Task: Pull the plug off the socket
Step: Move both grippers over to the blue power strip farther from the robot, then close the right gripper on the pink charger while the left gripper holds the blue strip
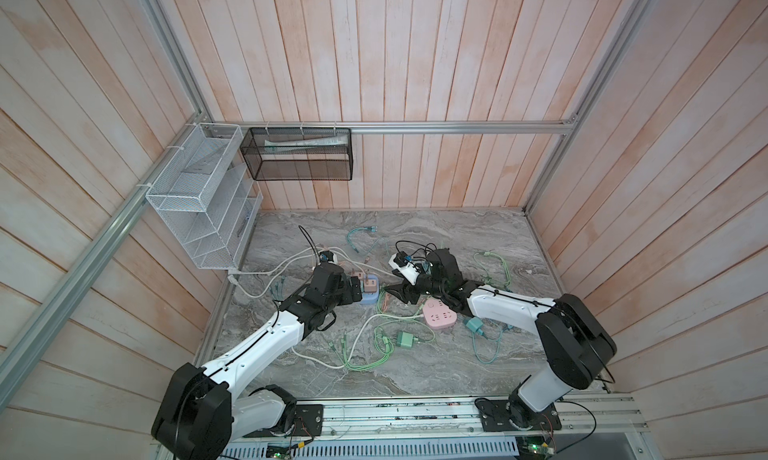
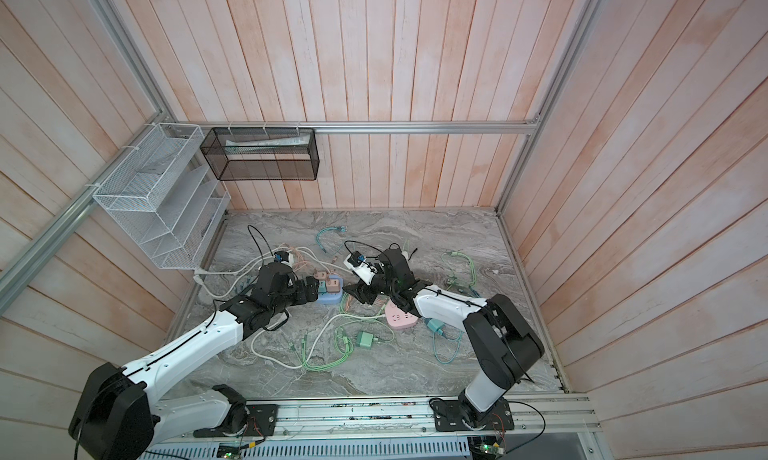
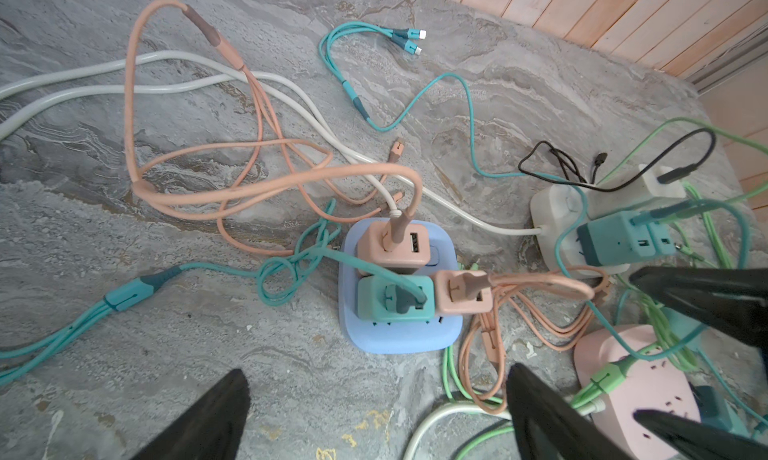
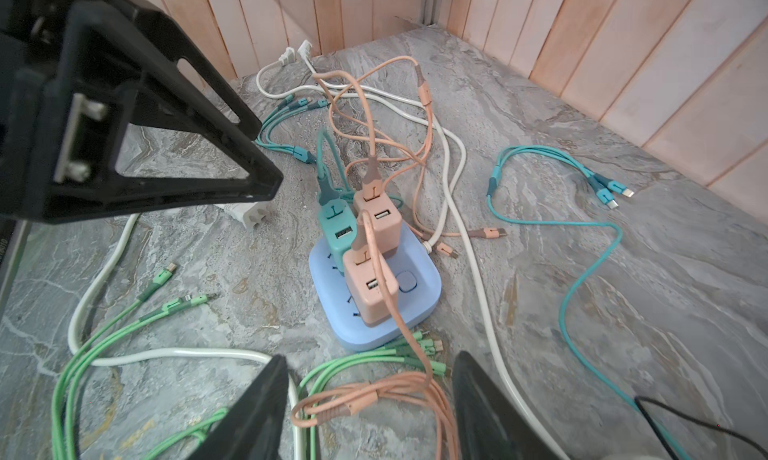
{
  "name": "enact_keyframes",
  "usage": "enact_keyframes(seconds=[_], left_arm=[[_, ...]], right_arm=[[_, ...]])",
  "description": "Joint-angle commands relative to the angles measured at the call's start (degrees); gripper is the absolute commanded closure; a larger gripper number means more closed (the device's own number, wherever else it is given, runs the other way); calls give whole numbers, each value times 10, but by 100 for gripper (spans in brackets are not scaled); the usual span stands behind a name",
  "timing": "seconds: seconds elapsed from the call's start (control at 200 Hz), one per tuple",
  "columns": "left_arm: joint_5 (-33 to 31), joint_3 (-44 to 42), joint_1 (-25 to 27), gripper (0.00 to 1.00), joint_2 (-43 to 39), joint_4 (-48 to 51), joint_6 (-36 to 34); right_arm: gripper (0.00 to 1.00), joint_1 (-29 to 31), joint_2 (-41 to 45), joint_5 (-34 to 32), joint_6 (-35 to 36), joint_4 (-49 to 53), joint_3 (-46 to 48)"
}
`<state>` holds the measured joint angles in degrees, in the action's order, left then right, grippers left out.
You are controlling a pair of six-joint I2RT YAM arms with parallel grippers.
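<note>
I should bring my left gripper to the blue power strip and hold it, because my right gripper next needs to close on a peach plug (image 3: 461, 294) that sits in that strip.
A light-blue socket block (image 1: 371, 299) (image 2: 331, 299) lies mid-table with three plugs standing in it. In the left wrist view these are a teal plug (image 3: 392, 300) and two peach plugs (image 3: 392, 246) (image 3: 463, 292) on the socket (image 3: 399, 339). My left gripper (image 1: 356, 289) (image 3: 376, 373) is open just left of the socket, with nothing between its fingers. My right gripper (image 1: 392, 292) (image 4: 370, 356) is open just right of the socket (image 4: 374, 333), above loose peach and green cables but not gripping them.
A pink power strip (image 1: 440, 314), a green charger (image 1: 405, 339) and a teal charger (image 1: 473, 325) lie front right. A white power strip (image 3: 557, 213) sits behind. Tangled white, peach, teal and green cables surround the socket. A white wire rack (image 1: 199, 196) and a black mesh basket (image 1: 299, 155) hang on the walls.
</note>
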<state>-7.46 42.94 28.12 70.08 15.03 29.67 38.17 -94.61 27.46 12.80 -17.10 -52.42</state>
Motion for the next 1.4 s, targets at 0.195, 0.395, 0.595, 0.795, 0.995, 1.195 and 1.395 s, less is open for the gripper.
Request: enact_keyframes(seconds=[0.195, 0.395, 0.595, 0.795, 0.995, 1.195, 1.395], left_arm=[[63, 19, -25, 7, 78, -39, -18], [59, 26, -28, 11, 109, -54, -12], [59, 39, -37, 14, 127, -55, -18], [68, 50, -47, 20, 150, -61, -27], [74, 55, -47, 24, 173, -62, -39], [76, 63, -48, 30, 193, -64, -48], [77, 64, -47, 34, 200, -65, -54]], right_arm=[[39, 4, -84, 52, 85, 73, -84], [40, 6, -140, 69, 118, 100, -137], [43, 7, -180, 83, 141, 123, -179], [47, 14, -210, 85, 157, 146, -208], [51, 25, -231, 77, 166, 164, -231], [57, 30, -238, 60, 168, 174, -233], [65, 33, -238, 45, 165, 175, -233]])
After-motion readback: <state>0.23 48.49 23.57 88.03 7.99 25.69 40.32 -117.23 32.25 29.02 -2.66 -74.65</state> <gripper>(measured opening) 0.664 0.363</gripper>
